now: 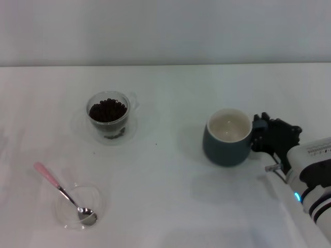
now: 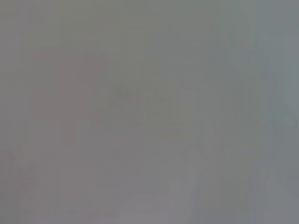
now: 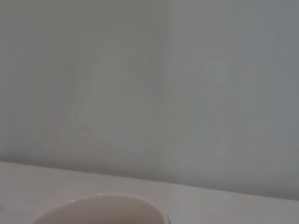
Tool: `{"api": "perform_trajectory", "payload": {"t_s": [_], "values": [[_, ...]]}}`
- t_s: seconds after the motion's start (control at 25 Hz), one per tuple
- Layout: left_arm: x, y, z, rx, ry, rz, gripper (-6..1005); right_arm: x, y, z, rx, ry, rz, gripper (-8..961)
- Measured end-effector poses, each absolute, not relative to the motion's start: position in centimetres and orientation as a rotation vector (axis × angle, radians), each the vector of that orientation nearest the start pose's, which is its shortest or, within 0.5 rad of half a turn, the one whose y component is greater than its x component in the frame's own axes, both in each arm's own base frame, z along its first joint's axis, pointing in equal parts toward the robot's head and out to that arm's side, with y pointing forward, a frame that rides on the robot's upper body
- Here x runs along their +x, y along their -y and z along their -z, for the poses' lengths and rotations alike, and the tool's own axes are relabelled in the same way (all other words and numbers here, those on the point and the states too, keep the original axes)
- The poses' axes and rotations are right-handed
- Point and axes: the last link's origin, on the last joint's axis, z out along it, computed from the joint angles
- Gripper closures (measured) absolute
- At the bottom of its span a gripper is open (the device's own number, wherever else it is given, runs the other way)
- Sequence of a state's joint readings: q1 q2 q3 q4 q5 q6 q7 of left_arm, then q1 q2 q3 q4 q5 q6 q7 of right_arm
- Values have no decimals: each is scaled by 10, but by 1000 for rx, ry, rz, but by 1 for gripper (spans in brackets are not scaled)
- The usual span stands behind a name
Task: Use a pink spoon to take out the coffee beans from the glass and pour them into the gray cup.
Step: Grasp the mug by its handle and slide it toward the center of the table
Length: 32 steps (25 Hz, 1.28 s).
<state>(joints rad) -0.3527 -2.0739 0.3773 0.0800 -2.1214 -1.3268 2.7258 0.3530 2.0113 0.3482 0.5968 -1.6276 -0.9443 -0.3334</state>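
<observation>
I keep moving the gray cup [image 1: 227, 137] toward the pink spoon with my right gripper until the cup stands midway, then let go. The cup is upright and the tabletop [image 1: 179, 188] toward the spoon is clear.
The gray cup [image 1: 226, 138] is held right of centre just above the table, and its cream inside looks bare. My right gripper [image 1: 256, 133] is against its right side, where the handle is hidden, and is shut on the cup. In the right wrist view only the pale rim of the gray cup [image 3: 98, 210] shows. The glass [image 1: 108, 114] stands at the back left, heaped with dark coffee beans [image 1: 107, 109]. Near the front left lies the pink spoon [image 1: 62, 192], its metal bowl resting in a flat clear dish [image 1: 77, 206]. My left gripper is out of view.
The glass has a clear wall, with the beans showing through it. White tabletop [image 1: 165, 196] spreads between the vessels, and a pale wall rises behind it. The left wrist view is a blank grey blur.
</observation>
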Motion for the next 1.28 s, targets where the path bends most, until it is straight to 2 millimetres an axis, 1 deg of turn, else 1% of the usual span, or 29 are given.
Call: {"api": "perform_trajectory", "payload": {"t_s": [0.24,0.52,0.68,0.88,1.12,1.28], "values": [[-374,-292,-36,-1448,605,769,122,306,-283,97,-1806,-759,-531,825],[-371,-294,-32,-1470,613,785,122,292,-266,114,-1938,-761,-595,825],[-369,-295,-29,-1492,622,801,122,290,-262,118,-1966,-764,-606,825],[-367,-296,-28,-1505,619,802,122,293,-259,118,-1981,-747,-594,826],[-367,-296,-28,-1509,617,804,123,295,-258,118,-1996,-726,-575,743],[-367,-296,-28,-1506,627,814,123,296,-259,119,-2003,-726,-569,658]]}}
